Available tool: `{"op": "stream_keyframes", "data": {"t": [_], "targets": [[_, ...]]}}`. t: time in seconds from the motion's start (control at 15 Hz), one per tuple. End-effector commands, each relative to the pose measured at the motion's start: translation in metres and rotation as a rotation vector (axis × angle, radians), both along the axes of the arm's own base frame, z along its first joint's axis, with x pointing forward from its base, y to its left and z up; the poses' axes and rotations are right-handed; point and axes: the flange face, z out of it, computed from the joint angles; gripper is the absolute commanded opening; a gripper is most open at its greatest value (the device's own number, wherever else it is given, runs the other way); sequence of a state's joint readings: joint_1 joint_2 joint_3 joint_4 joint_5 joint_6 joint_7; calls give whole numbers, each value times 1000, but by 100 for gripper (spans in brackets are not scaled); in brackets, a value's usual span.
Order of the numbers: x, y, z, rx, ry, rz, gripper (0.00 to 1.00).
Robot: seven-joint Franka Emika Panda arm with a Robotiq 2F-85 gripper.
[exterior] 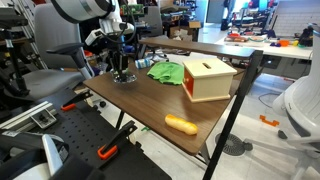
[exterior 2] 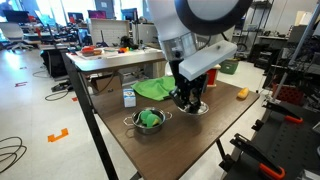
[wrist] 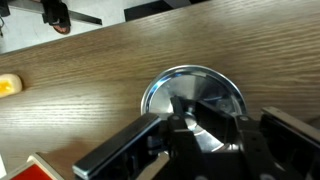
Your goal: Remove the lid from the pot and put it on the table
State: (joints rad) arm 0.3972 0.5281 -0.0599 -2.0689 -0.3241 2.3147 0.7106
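The silver lid [exterior 2: 198, 109] is level over clear wood [exterior 2: 210, 119], away from the pot, so the robot's gripper should keep bringing it down until the lid's rim lies flat, then let go.
The round silver lid [wrist: 190, 95] is held just above the wooden table, apart from the pot. In both exterior views my gripper [exterior 2: 190, 100] [exterior: 122, 72] points down at a slight tilt, holding the lid [exterior 2: 197, 108] [exterior: 124, 79] by its knob. In the wrist view my fingers [wrist: 200, 128] straddle the lid's middle and look closed on its shiny steel knob. The small steel pot [exterior 2: 148, 121] stands uncovered near the table's corner with something green inside it.
A green cloth [exterior 2: 152, 88] [exterior: 167, 71] lies beside the lid. A wooden box [exterior: 208, 78] stands on the table [exterior: 150, 100], and an orange piece [exterior: 181, 124] [exterior 2: 242, 94] lies near one edge. A small white box [exterior 2: 129, 97] stands behind the pot. Chairs and desks surround the table.
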Motion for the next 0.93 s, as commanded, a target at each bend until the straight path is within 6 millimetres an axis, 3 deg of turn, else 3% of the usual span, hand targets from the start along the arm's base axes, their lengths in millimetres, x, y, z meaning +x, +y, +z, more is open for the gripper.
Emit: {"op": "stream_keyframes", "data": {"t": [0.0,0.33,0.53,0.6,0.67,0.87], "targets": [[-6,-28,-25,-55,38,-43,6],[-4,-49,-57,-67,75,-105,6],[2,-51,-57,-57,64,-129,6],[3,-52,-56,-50,67,-136,47],[4,-54,-55,-50,65,-141,48],[6,-61,-49,-45,60,-160,68]]}}
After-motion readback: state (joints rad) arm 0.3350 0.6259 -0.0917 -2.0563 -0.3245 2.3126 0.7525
